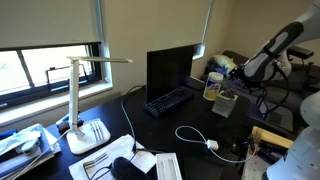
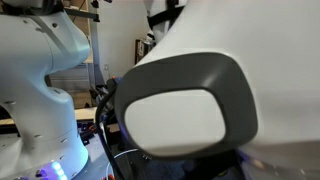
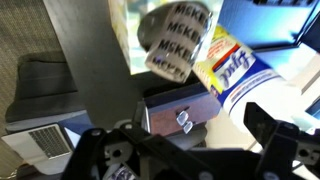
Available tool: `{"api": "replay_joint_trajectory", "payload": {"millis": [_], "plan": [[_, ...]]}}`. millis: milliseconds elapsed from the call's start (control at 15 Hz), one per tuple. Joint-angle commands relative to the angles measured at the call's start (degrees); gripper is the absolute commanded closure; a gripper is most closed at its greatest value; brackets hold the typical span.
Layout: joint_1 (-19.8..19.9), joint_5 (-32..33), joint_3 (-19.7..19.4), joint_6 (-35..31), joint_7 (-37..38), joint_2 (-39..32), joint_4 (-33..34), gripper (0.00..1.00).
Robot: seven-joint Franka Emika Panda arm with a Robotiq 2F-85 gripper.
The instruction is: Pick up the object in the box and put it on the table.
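The robot's gripper has its fingers short of the box, one of them beside the yellow-white container, so it should move over the pale object and turn before it closes.
The small grey-beige box stands on the black table to the right of the monitor. In the wrist view the box is seen from above, with a small pale object inside it. My gripper hangs above the box, apart from it. In the wrist view the gripper is open and empty, with its dark fingers on either side of the box.
A monitor and keyboard stand near the box. A yellow-white container is beside it. A white lamp, a cable and papers lie nearer. The robot body fills an exterior view.
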State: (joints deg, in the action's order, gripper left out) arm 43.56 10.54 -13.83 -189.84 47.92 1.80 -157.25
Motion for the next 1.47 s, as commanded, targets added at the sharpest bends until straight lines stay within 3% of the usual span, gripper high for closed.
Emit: {"api": "replay_joint_trajectory", "payload": {"millis": [0, 133, 267, 467, 533, 800, 1067, 1400], "plan": [[-0.5, -10.4, -5.6, -6.8, -9.7, -5.4, 1.9, 0.0], [-3.4, -15.5, -5.8, -9.1, -15.0, -9.5, 3.1, 0.0], [-5.6, -19.6, -6.8, -11.1, -19.4, -8.2, -0.5, 0.0], [-12.7, -29.8, -8.2, -8.4, -27.7, -8.3, 1.2, 0.0], [-13.6, -27.7, -7.3, -8.3, -27.7, -7.1, 0.3, 0.0], [-21.3, -31.1, -7.4, -8.3, -33.6, -6.4, -0.9, 0.0], [-27.3, -37.0, -8.9, -8.3, -35.6, -5.6, -0.9, 0.0], [-30.4, -42.7, -9.9, -8.3, -31.9, -4.1, -1.0, 0.0]]}}
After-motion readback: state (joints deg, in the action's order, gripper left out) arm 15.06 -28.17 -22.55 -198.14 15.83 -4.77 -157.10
